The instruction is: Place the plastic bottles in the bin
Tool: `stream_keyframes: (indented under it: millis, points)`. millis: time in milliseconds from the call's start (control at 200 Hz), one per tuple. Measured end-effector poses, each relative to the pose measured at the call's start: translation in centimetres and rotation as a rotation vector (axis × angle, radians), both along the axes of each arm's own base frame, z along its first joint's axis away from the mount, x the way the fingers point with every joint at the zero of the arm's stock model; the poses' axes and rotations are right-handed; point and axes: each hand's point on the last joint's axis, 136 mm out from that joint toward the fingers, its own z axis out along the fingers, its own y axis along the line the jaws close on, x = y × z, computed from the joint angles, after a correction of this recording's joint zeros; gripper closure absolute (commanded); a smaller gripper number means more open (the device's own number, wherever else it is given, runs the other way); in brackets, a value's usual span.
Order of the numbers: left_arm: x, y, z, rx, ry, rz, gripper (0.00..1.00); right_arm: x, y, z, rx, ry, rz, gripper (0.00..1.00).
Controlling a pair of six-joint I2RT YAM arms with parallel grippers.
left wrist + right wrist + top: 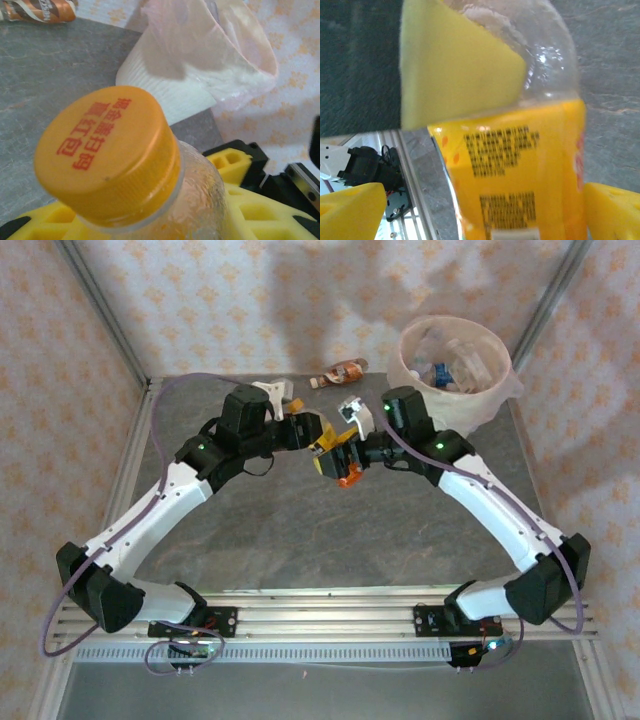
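Note:
My left gripper is holding the bottle's shoulder (549, 67) a long way from the bin. So my right gripper should take hold of the label (517, 172) first, and then my left gripper should open and move back.
A clear plastic bottle with an orange cap (107, 150) and a yellow-orange label (520, 175) hangs above the middle of the table (346, 478). My left gripper (322, 447) (150, 215) is shut on it, one yellow finger (455, 65) pressed to its clear shoulder. My right gripper (352, 452) (485, 210) is open, its yellow fingertips standing either side of the label. The bin (500, 365), a cream bucket with a thin bag (200, 40), stands at the back right with several bottles (445, 368) inside. A brown-red bottle (340, 372) (40, 10) lies on the table by the back wall.
The grey table (300, 530) is walled by patterned panels at the back and sides. The aluminium rail (320, 615) with both arm bases runs along the near edge. The bin's ribbed wall (165, 90) is close beyond the held bottle.

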Motion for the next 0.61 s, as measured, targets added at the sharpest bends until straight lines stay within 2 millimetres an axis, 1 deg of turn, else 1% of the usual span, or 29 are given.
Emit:
stream_keyframes:
  millis: [110,175,290,395,500,555,605]
  points:
    - [-0.2,-0.6,-0.3,-0.008,0.014,-0.035,0.55,0.1,0.7,-0.9,-0.011,0.028,0.009,0.00]
    - [-0.1,-1.0,-0.7,-0.012,0.025,-0.052,0.55,0.2,0.8,-1.2,-0.015,0.039,0.009,0.03]
    - [-0.1,-1.6,-1.0,-0.019,0.038,-0.076,0.55,0.2,0.7,-1.6,-0.023,0.059,-0.002,0.13]
    - [-0.3,-1.9,-0.8,-0.024,0.034,-0.095,0.55,0.5,0.4,-1.9,-0.037,0.067,-0.028,0.30]
    - [-0.4,-2.0,-0.8,-0.026,0.036,-0.103,0.55,0.8,0.1,-2.2,-0.056,0.063,-0.050,0.41]
    - [-0.3,-2.1,-0.8,-0.028,0.038,-0.107,0.50,0.9,0.0,-2.3,-0.061,0.065,-0.059,0.46]
    - [-0.3,-2.2,-0.8,-0.029,0.038,-0.112,0.39,1.0,0.0,-2.4,-0.066,0.060,-0.061,0.50]
